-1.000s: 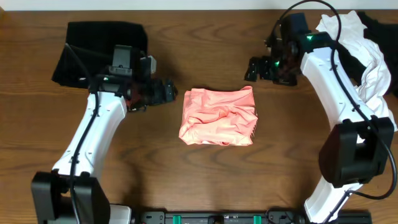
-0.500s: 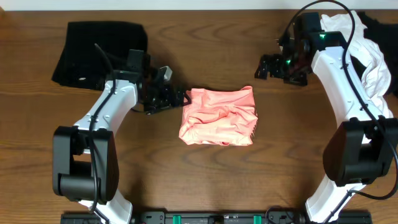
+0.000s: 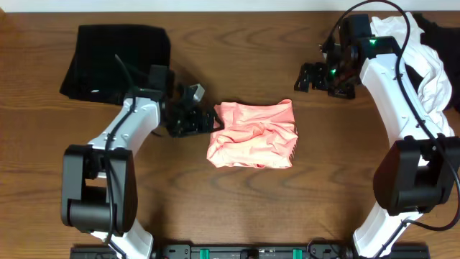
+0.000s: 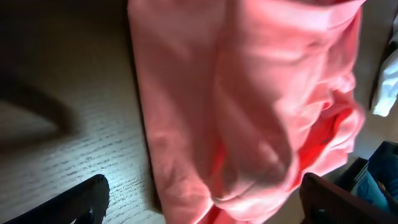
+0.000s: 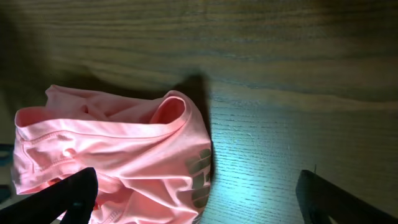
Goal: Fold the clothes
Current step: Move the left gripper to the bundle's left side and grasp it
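Observation:
The salmon-pink T-shirt's near edge (image 3: 223, 111) is between the left gripper's open fingers, away from other clothes, so the robot should keep moving in until the fingers close on that cloth (image 3: 228, 124).
The salmon-pink T-shirt (image 3: 253, 134) lies bunched into a rough square at the table's middle. It fills the left wrist view (image 4: 249, 106) and shows at lower left in the right wrist view (image 5: 118, 162), grey print at its edge. My left gripper (image 3: 213, 119) is open at the shirt's upper left edge, its fingers (image 4: 199, 199) either side of the cloth edge. My right gripper (image 3: 302, 77) is open and empty, above and to the right of the shirt (image 5: 199, 199). A black folded garment (image 3: 115, 61) lies at the back left. White clothes (image 3: 424, 61) are piled at the back right.
A black garment (image 3: 440, 32) lies under the white pile at the far right corner. Bare wooden table (image 3: 251, 43) surrounds the pink shirt. A black rail (image 3: 244, 252) runs along the table's front edge.
My left gripper has moved right from beside the black garment to the pink shirt's left edge. My right gripper shifted slightly right, then held still.

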You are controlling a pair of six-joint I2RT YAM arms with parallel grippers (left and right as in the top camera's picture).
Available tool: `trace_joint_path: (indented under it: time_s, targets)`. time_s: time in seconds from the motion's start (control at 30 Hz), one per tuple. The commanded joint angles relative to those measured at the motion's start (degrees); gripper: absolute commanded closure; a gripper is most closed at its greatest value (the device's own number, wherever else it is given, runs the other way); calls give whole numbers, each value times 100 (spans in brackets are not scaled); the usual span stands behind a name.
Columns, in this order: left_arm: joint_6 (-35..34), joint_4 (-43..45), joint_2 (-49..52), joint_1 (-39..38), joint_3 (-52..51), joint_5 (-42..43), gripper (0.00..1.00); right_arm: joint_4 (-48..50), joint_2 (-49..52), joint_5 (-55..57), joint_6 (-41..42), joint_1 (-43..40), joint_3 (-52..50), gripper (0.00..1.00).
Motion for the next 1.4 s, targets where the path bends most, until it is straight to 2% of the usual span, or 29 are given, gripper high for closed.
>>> trace_joint_path:
  time_s: [0.0,0.27,0.53,0.6,0.63,0.7,0.73,0.8,1.0,1.07,1.37]
  targets:
    - [146,140,68,-15,-240,74,2,37,-92,-22,-90,-46,107,1]
    - [146,767,98,-109,-564,76,1,87,-92,-22,-90,-46,107,1]
    - [127,1397,271,-778,-656,76,1,87,-92,-22,-87,-46,107,1]
    - [122,1510,343,-953,-656,76,4,85,-92,-22,-90,-46,107,1]
    - [125,1537,367,-1025,-656,72,9,83,-92,-22,-90,-46,107,1]
    - [122,1598,385,-1102,-656,72,25,81,-92,-22,-90,-46,107,1]
    - [122,1622,385,-1108,-656,70,36,79,-92,-22,-90,-46,107,1]
    - [122,1661,385,-1106,-656,70,49,79,-92,-22,-90,-46,107,1]
    - [37,1709,385,-1073,-654,-35,77,81,-92,-22,-98,-46,107,1]
    - [-76,1805,385,-1073,-654,-37,93,79,-92,-22,-107,-46,107,1]
    - [-1300,2546,339,-1073,-544,-31,94,35,-92,-20,-129,-46,107,1]
